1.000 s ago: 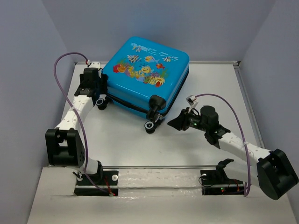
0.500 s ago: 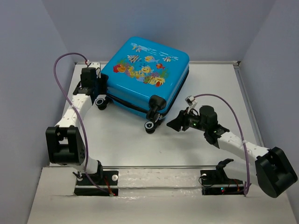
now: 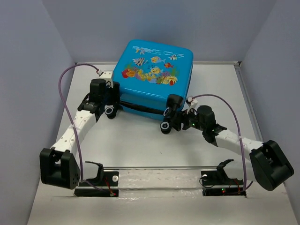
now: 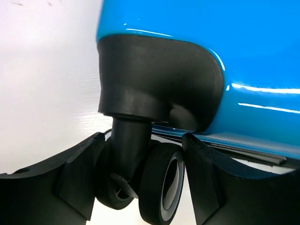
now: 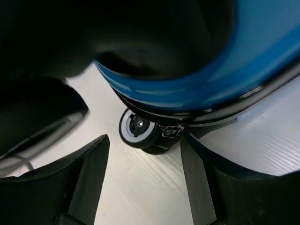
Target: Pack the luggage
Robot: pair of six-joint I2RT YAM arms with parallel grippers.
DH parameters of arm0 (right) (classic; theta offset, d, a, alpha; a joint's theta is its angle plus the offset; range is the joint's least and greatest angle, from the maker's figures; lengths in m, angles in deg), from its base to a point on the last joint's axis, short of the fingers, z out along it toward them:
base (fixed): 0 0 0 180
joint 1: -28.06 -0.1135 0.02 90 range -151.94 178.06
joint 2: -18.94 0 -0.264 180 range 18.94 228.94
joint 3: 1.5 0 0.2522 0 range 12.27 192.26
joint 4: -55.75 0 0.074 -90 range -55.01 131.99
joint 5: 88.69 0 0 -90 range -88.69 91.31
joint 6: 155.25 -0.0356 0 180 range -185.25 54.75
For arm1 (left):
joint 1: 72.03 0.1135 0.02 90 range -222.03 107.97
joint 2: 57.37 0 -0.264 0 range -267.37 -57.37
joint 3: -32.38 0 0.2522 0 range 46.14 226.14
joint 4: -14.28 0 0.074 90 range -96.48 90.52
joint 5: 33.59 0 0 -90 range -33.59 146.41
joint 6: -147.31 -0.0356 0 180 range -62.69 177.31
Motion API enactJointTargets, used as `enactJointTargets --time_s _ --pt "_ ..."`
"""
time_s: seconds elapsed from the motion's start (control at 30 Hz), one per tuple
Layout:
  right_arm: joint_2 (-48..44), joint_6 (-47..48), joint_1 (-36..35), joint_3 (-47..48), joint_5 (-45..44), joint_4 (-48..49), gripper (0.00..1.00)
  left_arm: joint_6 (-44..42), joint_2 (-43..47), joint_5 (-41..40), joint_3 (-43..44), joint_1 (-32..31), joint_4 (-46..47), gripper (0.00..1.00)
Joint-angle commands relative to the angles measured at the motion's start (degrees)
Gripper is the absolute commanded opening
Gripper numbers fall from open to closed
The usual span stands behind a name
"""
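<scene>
The luggage is lying at a slant with its double wheel crooked in my left gripper, so I should open and grip the wheel squarely from both sides.
The luggage, a bright-blue hard-shell case with a fish print, lies flat and zipped at the back middle of the table. My left gripper is at its near-left corner. In the left wrist view the fingers sit on both sides of the black double wheel, shut on it under the blue shell. My right gripper is beside the near-right wheel. In the right wrist view it stands open over bare table, a grey-rimmed wheel and a zipper pull just beyond its tips.
The white table is boxed in by grey-blue walls, with a raised rail along its right side. Purple cables loop from both arms. The arm bases stand at the near edge.
The luggage has swung round and shifted right, its near-left wheel carried along in my left gripper. The near-right wheel has moved right, up to my right gripper, which has hardly moved but opened wider.
</scene>
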Motion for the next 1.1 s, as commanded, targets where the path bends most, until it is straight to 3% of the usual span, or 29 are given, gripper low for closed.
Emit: enactJointTargets --time_s 0.0,0.13,0.37,0.5,0.53,0.57,0.6,0.67,0.7,0.77,0.93,1.07 --pt "-3.26 1.06 -0.26 -0.87 -5.62 6.01 0.72 5.27 6.16 10.97 -2.97 -3.92 2.88 0.06" --pt "-3.78 2.02 -0.26 -3.07 -7.11 6.98 0.74 7.99 10.30 12.99 -5.36 -3.92 3.24 0.06" --pt "-9.67 2.91 -0.26 -6.85 -15.11 6.10 0.70 13.36 13.55 15.81 -7.38 -3.92 3.59 0.06" --pt "-14.58 -1.22 -0.26 -11.76 -25.90 6.10 0.67 14.32 13.29 13.98 -8.44 -3.83 2.27 0.06" --pt "-16.34 -3.84 -0.26 -13.25 -29.32 6.01 0.63 14.41 12.94 13.62 -8.70 -3.83 1.66 0.22" --pt "-16.35 -3.86 -0.26 -13.27 -29.35 6.01 0.63 14.41 12.94 13.61 -8.70 -3.83 1.13 0.22" --pt "-17.14 -5.00 -0.26 -13.88 -31.70 5.93 0.63 14.59 12.68 13.44 -8.53 -3.83 0.61 0.45" --pt "-18.81 -7.55 -0.26 -15.02 -32.08 5.75 0.62 15.03 12.76 13.35 -8.87 -3.92 -0.63 0.64" --pt "-19.51 -9.38 -0.26 -15.64 -31.99 5.49 0.62 15.29 13.20 13.26 -9.05 -3.83 -0.98 0.79" --pt "-19.43 -10.10 -0.26 -15.64 -31.73 3.92 0.62 15.55 14.25 12.39 -9.84 -3.83 -1.85 0.90" --pt "-20.92 -12.48 -0.26 -15.99 -32.86 1.80 0.63 16.52 16.28 11.94 -11.60 -3.83 -4.23 0.98" --pt "-21.54 -10.64 -0.26 -15.03 -35.23 1.00 0.63 18.72 18.04 14.32 -13.45 -3.83 -2.30 0.95"
